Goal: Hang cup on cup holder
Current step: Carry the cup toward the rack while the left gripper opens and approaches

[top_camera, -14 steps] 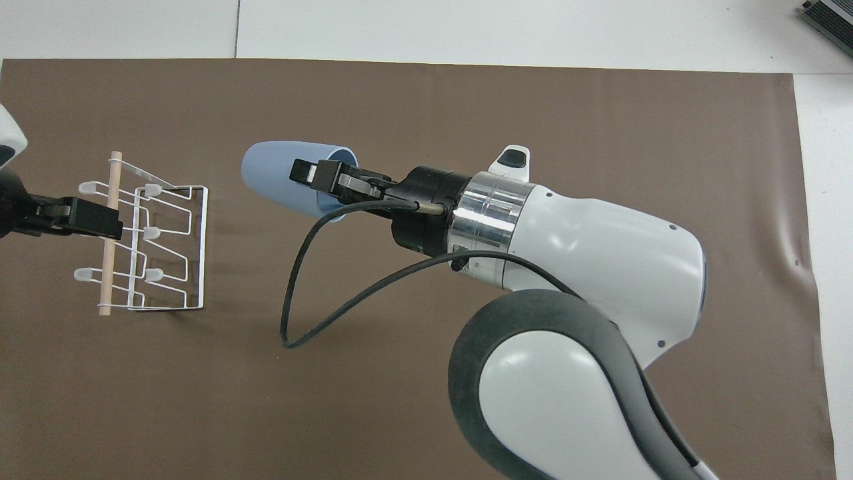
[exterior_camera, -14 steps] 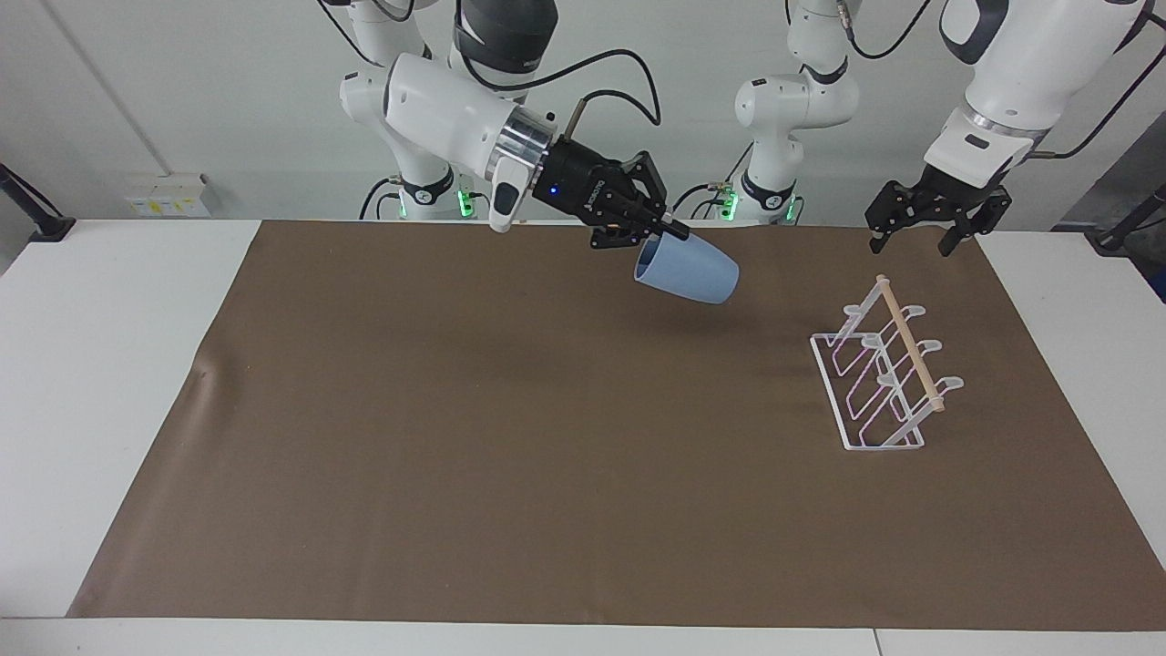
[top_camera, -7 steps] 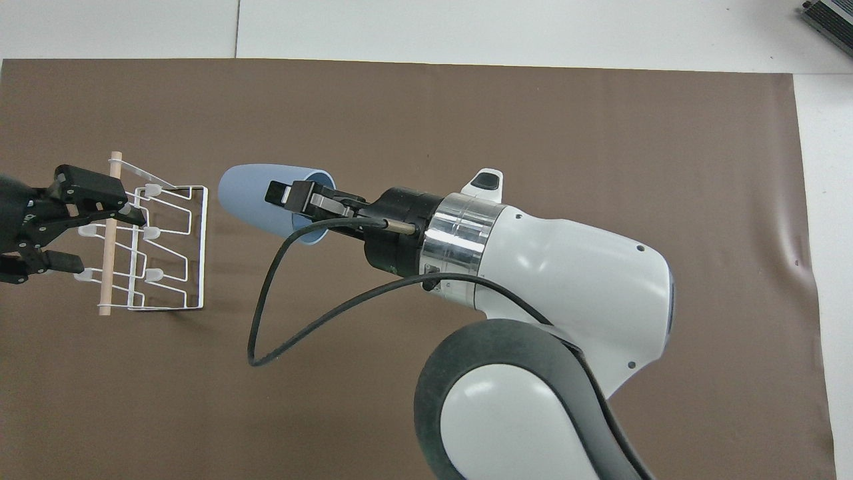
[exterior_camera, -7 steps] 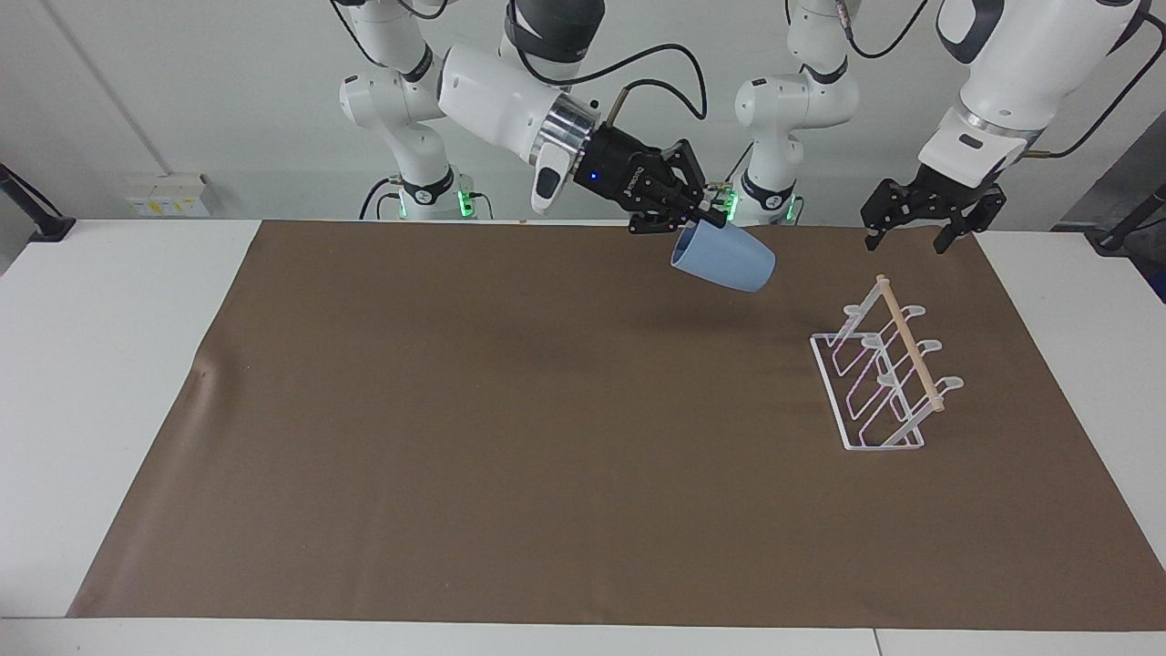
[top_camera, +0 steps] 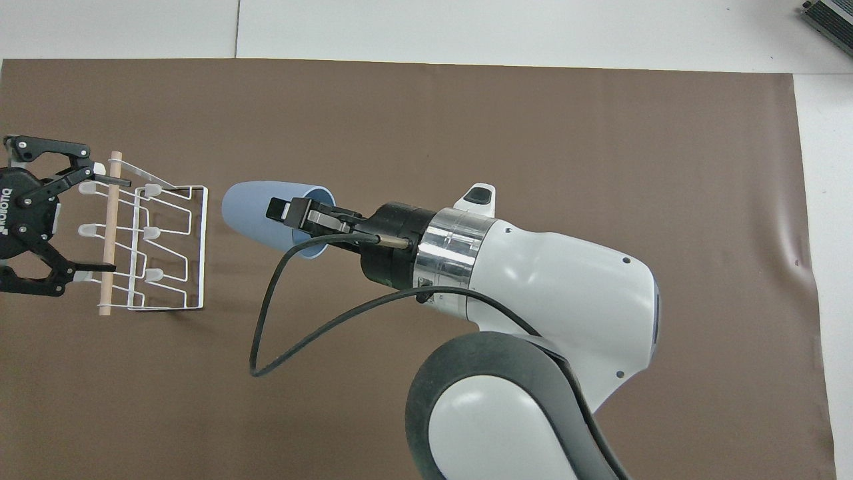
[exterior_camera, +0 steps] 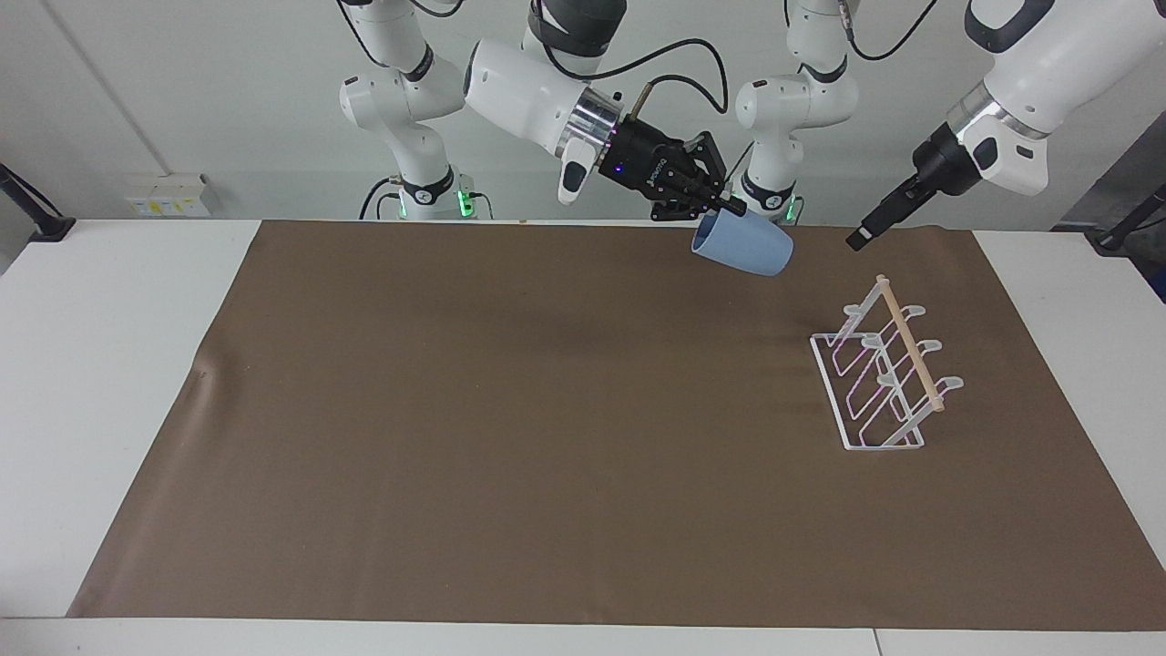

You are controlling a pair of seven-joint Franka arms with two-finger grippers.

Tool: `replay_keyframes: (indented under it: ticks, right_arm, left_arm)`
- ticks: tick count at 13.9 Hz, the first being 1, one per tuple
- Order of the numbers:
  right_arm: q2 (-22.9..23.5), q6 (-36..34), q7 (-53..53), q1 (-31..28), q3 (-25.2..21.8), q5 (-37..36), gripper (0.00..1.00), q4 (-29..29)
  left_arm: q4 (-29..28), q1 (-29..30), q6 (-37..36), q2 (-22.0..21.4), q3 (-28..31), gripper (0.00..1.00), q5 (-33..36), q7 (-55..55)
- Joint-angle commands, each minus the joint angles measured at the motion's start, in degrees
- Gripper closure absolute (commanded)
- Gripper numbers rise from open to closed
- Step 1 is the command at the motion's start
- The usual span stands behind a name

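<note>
My gripper will lower the light-blue cup (top_camera: 265,215) over one of the cup holder's white-tipped wires (top_camera: 152,233), which slant outward, so the cup will hang tilted and stay there.
My right gripper (exterior_camera: 724,208) is shut on the rim of the light-blue cup (exterior_camera: 742,244), one finger inside it. It holds the cup in the air, tipped on its side, base pointing toward the cup holder (exterior_camera: 879,378). In the overhead view the cup (top_camera: 256,207) and right gripper (top_camera: 293,210) are a short gap from the cup holder (top_camera: 153,247). The white wire holder with its wooden rod (exterior_camera: 906,342) stands on the mat at the left arm's end. My left gripper (exterior_camera: 858,240) is open and empty, well above the holder; from overhead the left gripper (top_camera: 100,223) spans the rod (top_camera: 110,233).
A brown mat (exterior_camera: 455,410) covers most of the white table (exterior_camera: 109,364). A black cable (top_camera: 266,333) loops down from my right wrist. A grey device (top_camera: 830,20) sits at the table's corner farthest from the robots, at the right arm's end.
My right gripper has carried the cup slightly downward and toward the cup holder. My left gripper has turned at the wrist, so its open fingers now show spread over the rod from overhead.
</note>
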Motion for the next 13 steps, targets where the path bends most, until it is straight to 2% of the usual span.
replay_keyframes:
  ticks: [1,4,7,10,13]
  right_arm:
    - [-1.86,1.14,0.13,0.21,-0.07,1.88,1.0,-1.87]
    - [-1.77,1.23,0.04,0.21,0.02,1.79,1.0,-1.96]
    - [-1.86,1.23,-0.14,0.47,0.02,1.79,1.0,-2.39]
    - [-1.77,1.32,-0.22,0.82,-0.07,1.7,1.0,-2.57]
    - [-1.77,1.32,-0.22,0.82,-0.07,1.7,1.0,-2.57]
  left_arm:
    - [-9.46,0.38,6.94,-5.56,-0.34,0.0,-7.82,-6.86]
    - [-16.68,0.11,10.99,-9.26,-0.34,0.0,-15.12,-7.03]
    - [-17.22,-0.85,13.46,-9.27,-0.77,0.0,-18.3,-6.77]
    - [-17.66,-5.76,17.32,-8.74,-0.87,0.0,-19.0,-4.33]
    - [-19.24,-7.36,18.04,-8.39,-0.78,0.0,-19.45,-1.24]
